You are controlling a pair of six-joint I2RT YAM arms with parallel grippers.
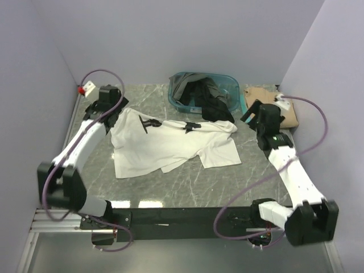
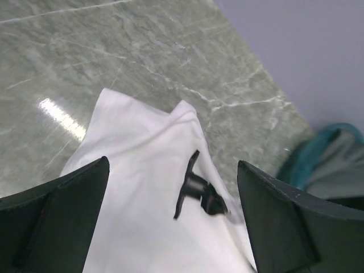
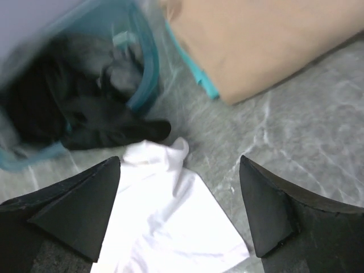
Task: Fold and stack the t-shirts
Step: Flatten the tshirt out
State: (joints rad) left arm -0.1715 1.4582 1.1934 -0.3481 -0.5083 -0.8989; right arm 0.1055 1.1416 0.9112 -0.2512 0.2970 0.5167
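Note:
I should take the white t-shirt's flat near corner (image 1: 237, 161) with my right gripper and lift along with my left gripper, because the white t-shirt bunches up (image 1: 226, 126) next to the black shirt.
A large white t-shirt (image 1: 170, 145) lies spread and rumpled mid-table, with two small black marks on its upper part. One mark shows in the left wrist view (image 2: 199, 190) on the white shirt (image 2: 136, 199). Black and dark grey shirts (image 1: 207, 96) fill the teal basket (image 1: 176, 99); a black one (image 3: 108, 128) hangs over its front rim. A folded tan shirt (image 1: 273, 105) lies back right, also in the right wrist view (image 3: 256, 40). My left gripper (image 1: 115, 115) is open over the white shirt's left shoulder. My right gripper (image 1: 251, 114) is open above the white sleeve (image 3: 170, 227).
The teal basket (image 3: 145, 68) stands at the back centre, behind the white shirt and left of the tan shirt, and its rim shows in the left wrist view (image 2: 318, 142). Purple walls close in the left, back and right. Grey marble table (image 1: 187, 185) lies in front of the shirt.

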